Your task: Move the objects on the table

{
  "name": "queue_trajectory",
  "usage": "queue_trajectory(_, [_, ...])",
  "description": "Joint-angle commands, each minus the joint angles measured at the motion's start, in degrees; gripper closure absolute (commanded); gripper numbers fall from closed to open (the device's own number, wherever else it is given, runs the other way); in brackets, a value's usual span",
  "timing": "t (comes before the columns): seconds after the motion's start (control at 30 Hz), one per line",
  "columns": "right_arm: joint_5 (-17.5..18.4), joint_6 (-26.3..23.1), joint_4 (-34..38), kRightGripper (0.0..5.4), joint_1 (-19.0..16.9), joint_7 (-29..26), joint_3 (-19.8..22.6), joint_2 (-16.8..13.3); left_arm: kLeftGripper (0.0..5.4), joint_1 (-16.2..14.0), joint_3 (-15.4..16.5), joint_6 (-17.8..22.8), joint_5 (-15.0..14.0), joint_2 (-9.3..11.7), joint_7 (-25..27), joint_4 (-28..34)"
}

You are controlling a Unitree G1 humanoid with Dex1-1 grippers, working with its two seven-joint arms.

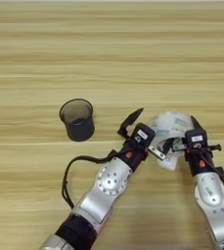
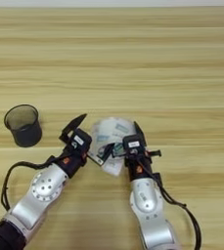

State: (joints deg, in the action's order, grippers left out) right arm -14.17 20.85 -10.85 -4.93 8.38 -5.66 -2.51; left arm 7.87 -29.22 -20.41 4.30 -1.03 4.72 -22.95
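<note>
The tape roll lies over the white case [image 2: 111, 167], so next my left gripper backs off toward the black mesh cup [image 1: 77, 119] while my right gripper carries the roll aside.
A wide clear tape roll [image 1: 169, 128] with a printed core lies tilted at the centre right of the wooden table [image 1: 108, 49]. My right gripper [image 1: 183, 135] holds it, one black finger on its right side and the other against its near face. My left gripper [image 1: 144, 135] is open just left of the roll. Its upper finger [image 1: 132, 118] points to the back right, and its lower finger [image 1: 155, 153] reaches the roll's lower left edge. A black mesh cup [image 1: 77, 119] stands upright to the left, apart from both grippers.
A black cable [image 1: 67, 176] loops out from my left forearm over the near part of the table. Bare wood stretches across the far half of the table [image 2: 113, 58].
</note>
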Motion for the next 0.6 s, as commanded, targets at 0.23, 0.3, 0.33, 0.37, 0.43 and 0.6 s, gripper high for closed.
queue_trajectory(0.23, [1.16,-1.71,0.31,4.37,6.41,1.82,4.04,-1.17,0.0,-2.69,-5.6,0.04,0.58,1.27,10.11,4.28])
queue_trajectory(0.3, [1.25,-1.49,0.26,4.37,6.76,1.47,4.26,-1.6,0.0,-2.68,-5.66,0.09,0.48,2.14,11.1,4.79])
queue_trajectory(0.33, [1.33,-1.38,0.22,4.37,6.91,1.26,4.37,-1.8,0.0,-2.67,-5.7,0.08,0.47,2.56,11.56,5.05])
queue_trajectory(0.37, [1.51,-1.31,0.07,4.37,7.1,1.09,4.58,-2.01,0.0,-2.67,-5.71,0.22,0.36,3.02,12.09,5.32])
queue_trajectory(0.43, [1.8,-1.3,-0.25,4.37,7.42,0.86,5.03,-2.24,0.0,-2.79,-5.42,0.26,0.42,3.87,13.16,6.0])
queue_trajectory(0.6, [2.19,-1.51,-0.7,4.37,7.9,0.8,5.4,-2.57,0.0,-4.07,-4.47,0.49,0.76,6.13,16.87,8.3])
